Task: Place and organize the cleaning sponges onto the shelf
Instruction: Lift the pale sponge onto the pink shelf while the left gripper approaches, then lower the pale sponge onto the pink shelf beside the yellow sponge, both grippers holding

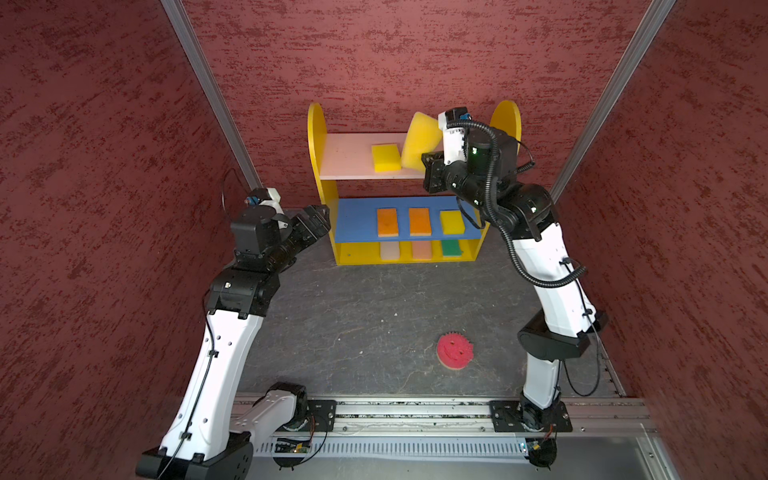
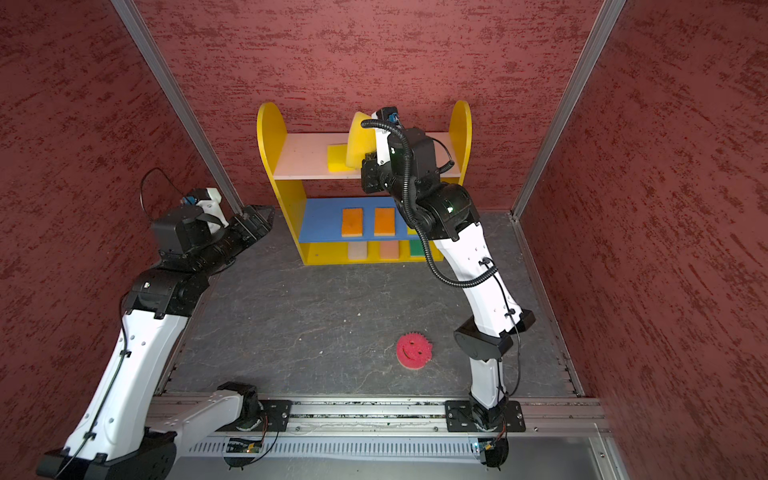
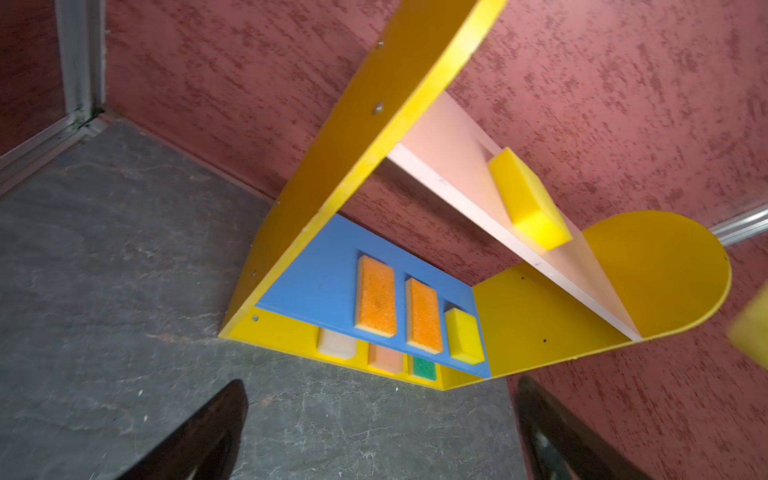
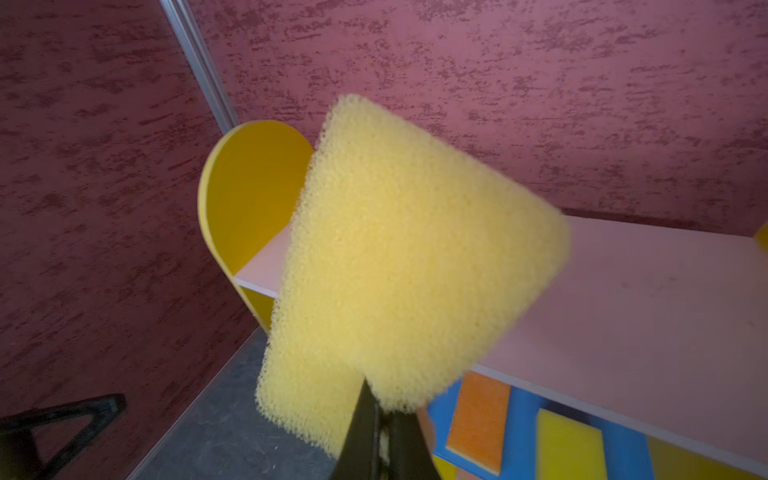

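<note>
The big yellow sponge [image 1: 420, 141] hangs over the open pink top board [image 4: 588, 320] beside the flat yellow sponge. I should carry on lowering it with my right gripper until it rests there.
The shelf [image 1: 316, 137] [image 2: 270, 137] stands against the back wall. My right gripper [image 1: 430, 161] [image 4: 380, 411] is shut on one corner of a big yellow sponge [image 1: 419, 141] [image 4: 407, 257], which it holds tilted above the pink top board, beside a flat yellow sponge [image 1: 385, 158] [image 3: 528, 203]. The blue board carries two orange sponges [image 1: 387, 222] [image 1: 419, 221] and a yellow one [image 1: 452, 221]. Cream [image 1: 390, 250], peach [image 1: 422, 250] and green [image 1: 451, 248] sponges lie on the bottom board. A round pink smiley sponge [image 1: 454, 350] lies on the floor. My left gripper [image 1: 320, 218] [image 3: 380, 386] hangs open and empty left of the shelf.
Red textured walls [image 1: 104, 166] close in the back and both sides, with aluminium posts [image 1: 208, 91] in the corners. The dark grey floor mat [image 1: 353, 316] runs from the shelf to the metal rail [image 1: 415, 411] that carries both arm bases.
</note>
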Robot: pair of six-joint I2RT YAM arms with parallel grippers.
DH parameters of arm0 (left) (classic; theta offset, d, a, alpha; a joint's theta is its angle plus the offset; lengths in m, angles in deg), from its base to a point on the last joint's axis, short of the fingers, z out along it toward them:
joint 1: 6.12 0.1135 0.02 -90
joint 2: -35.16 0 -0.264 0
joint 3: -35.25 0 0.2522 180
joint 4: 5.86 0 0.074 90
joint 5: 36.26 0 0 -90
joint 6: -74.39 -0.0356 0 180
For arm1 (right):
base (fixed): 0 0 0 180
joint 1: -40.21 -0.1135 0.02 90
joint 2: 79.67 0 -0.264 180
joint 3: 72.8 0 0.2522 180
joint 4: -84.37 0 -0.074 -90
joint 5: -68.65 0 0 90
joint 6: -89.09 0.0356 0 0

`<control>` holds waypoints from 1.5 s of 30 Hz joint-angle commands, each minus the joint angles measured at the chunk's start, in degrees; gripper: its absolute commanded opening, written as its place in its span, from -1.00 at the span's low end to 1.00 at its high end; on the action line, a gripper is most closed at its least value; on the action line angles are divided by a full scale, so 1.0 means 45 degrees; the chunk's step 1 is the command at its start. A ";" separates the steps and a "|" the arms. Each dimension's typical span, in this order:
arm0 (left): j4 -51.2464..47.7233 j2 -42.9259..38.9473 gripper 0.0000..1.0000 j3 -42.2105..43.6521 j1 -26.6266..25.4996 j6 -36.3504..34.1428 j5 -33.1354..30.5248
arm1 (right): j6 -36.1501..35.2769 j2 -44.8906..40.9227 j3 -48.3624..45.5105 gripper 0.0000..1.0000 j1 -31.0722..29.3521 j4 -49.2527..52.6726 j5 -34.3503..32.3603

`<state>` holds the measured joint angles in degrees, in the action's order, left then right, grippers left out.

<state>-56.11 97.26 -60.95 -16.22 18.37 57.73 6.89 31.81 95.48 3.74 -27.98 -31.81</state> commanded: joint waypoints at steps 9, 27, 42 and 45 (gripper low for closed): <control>0.1351 0.2253 1.00 -0.2183 -0.1062 -0.1454 -0.0244 | -0.1341 0.1417 0.0062 -1.00 0.1239 -0.1285 -0.0381; 0.0632 0.6277 0.95 -0.7797 -0.2964 -0.2628 0.0588 | 0.0347 0.2076 0.0058 -0.86 0.2456 -0.0589 0.1481; -0.0313 1.0740 0.95 -1.3724 -0.4389 -0.2660 0.1983 | 0.0883 0.2258 0.0041 -0.06 0.3137 -0.0335 0.2530; -0.0018 1.1135 0.94 -1.4175 -0.4489 -0.2536 0.2251 | 0.0942 0.2233 0.0038 0.02 0.3230 -0.0422 0.2467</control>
<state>-56.24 146.64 -122.28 -36.05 6.65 65.55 10.47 40.99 95.31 17.69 -31.34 -21.49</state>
